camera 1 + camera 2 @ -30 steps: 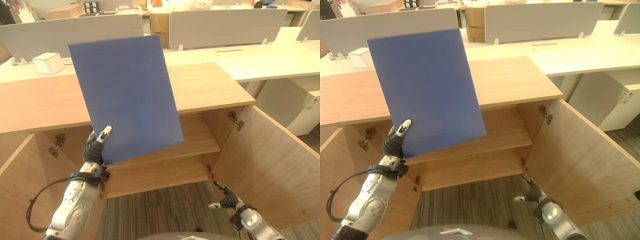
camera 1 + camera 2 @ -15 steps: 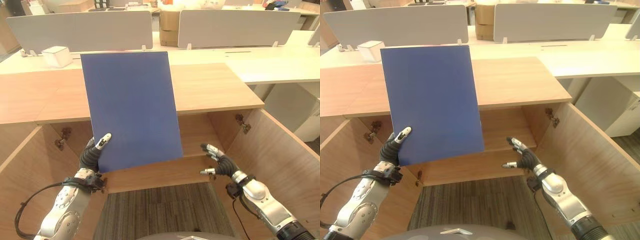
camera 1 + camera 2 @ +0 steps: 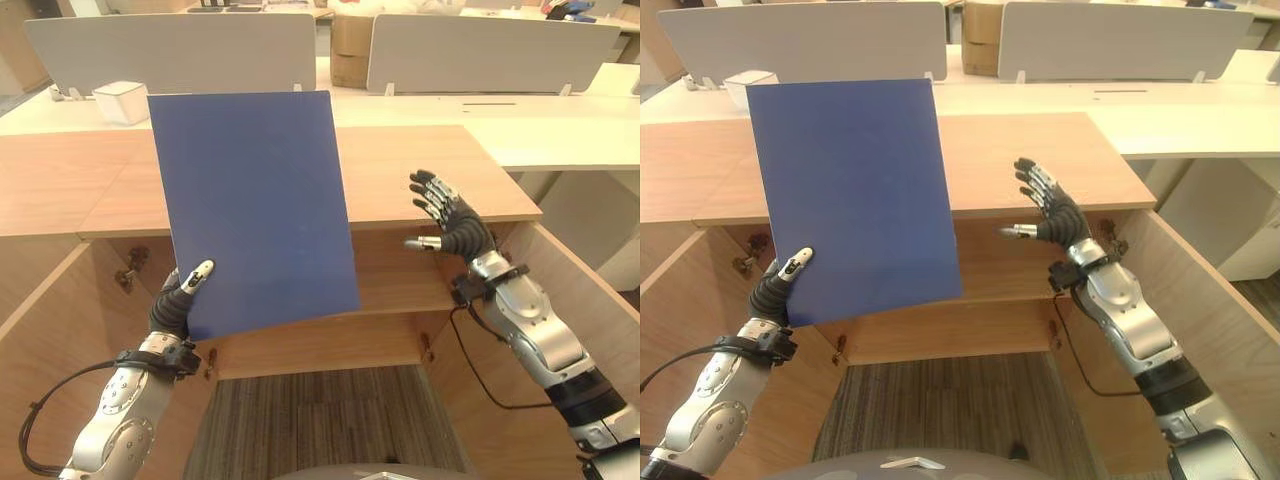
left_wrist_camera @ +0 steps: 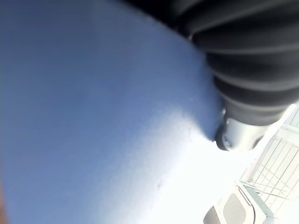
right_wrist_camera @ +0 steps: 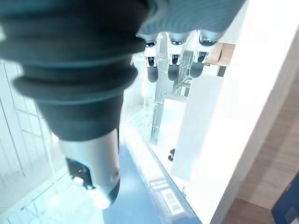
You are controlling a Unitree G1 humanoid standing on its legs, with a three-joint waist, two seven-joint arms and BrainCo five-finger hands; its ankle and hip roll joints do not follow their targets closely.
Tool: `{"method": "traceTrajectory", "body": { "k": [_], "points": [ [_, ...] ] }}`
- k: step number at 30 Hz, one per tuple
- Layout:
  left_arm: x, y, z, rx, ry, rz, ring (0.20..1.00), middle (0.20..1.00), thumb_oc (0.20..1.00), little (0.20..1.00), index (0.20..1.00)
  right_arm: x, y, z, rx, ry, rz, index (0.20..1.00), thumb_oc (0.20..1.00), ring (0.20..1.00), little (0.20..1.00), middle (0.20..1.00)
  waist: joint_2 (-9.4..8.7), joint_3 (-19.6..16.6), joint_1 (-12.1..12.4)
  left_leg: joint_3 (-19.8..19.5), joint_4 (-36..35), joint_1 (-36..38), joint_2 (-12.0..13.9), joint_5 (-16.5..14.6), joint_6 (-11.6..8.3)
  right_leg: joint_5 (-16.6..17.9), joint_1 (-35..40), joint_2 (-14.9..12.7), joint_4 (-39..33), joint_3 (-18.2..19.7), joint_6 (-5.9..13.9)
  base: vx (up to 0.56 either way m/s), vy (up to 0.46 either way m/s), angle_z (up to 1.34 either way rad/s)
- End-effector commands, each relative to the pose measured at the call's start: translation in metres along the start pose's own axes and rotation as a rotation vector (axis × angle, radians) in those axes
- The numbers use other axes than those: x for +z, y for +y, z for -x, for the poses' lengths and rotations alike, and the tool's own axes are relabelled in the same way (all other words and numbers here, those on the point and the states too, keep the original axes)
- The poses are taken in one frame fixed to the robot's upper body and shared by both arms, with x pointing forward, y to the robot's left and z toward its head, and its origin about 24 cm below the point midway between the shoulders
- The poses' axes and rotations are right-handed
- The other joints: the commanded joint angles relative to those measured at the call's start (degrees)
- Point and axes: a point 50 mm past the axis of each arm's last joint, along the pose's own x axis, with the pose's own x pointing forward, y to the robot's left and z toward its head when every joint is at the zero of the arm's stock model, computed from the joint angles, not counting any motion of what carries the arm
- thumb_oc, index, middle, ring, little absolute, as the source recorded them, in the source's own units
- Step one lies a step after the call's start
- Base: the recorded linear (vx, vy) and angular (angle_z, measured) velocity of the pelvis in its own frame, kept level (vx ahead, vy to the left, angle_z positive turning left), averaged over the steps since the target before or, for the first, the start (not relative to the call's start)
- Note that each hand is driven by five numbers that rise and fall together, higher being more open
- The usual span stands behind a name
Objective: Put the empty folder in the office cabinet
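A blue corner (image 5: 287,204) can be seen inside the cabinet, so I should expect one more folder hidden on the shelf when I carry the blue folder (image 3: 256,215) to the side.
A flat blue folder (image 3: 252,205) stands upright in front of the open wooden cabinet (image 3: 400,285), pinched at its lower left corner by my left hand (image 3: 175,305), thumb on the front face. The folder (image 4: 93,116) also shows close up in the left wrist view. It hides the left part of the cabinet's shelf. My right hand (image 3: 450,220) is raised to the right of the folder, level with the cabinet top, fingers spread and holding nothing, a short gap from the folder's right edge.
Both cabinet doors (image 3: 590,310) stand swung open at either side. The cabinet's wooden top (image 3: 420,170) runs across the middle. Behind it are white desks with grey dividers (image 3: 480,50) and a small white box (image 3: 122,100). Striped carpet (image 3: 320,420) lies below.
My right hand has risen from near the cabinet's lower shelf to the height of the cabinet top, fingers spread. The folder stays held by the left hand, little moved.
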Motion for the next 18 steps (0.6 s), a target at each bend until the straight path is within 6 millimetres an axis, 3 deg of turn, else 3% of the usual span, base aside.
{"method": "traceTrajectory", "body": {
  "k": [1, 10, 18],
  "points": [
    [0.043, -0.013, -0.023, -0.155, -0.167, -0.132, 0.200, 0.200, 0.200, 0.200, 0.200, 0.026, -0.002, -0.020, 0.025, -0.131, -0.040, 1.000, 1.000, 1.000, 1.000, 1.000, -1.87, -1.5, 0.5, -3.4, -0.5, -1.1, 3.1, -1.4, -1.55, -0.6, 2.4, -5.8, 1.0, -0.2, 4.62, 0.00, 0.000, 0.00],
    [0.049, -0.025, -0.030, -0.272, -0.121, -0.194, 0.200, 0.200, 0.200, 0.200, 0.200, 0.020, 0.020, -0.049, 0.255, 0.011, -0.187, 1.000, 1.000, 1.000, 1.000, 1.000, -2.48, -1.6, 0.9, -3.0, -0.5, -1.3, 3.3, -0.9, -2.16, -0.4, 2.0, -5.5, 0.9, 0.0, 4.52, 0.00, 0.000, 0.00],
    [0.051, -0.032, -0.034, -0.355, -0.080, -0.241, 0.200, 0.200, 0.200, 0.200, 0.200, 0.018, 0.031, -0.056, 0.386, 0.130, -0.253, 1.000, 1.000, 1.000, 1.000, 1.000, -2.81, -1.7, 0.9, -2.8, -0.5, -1.4, 3.5, -0.5, -2.60, -0.3, 1.8, -5.3, 1.0, 0.0, 4.63, 0.00, 0.000, 0.00]
  ]
}}
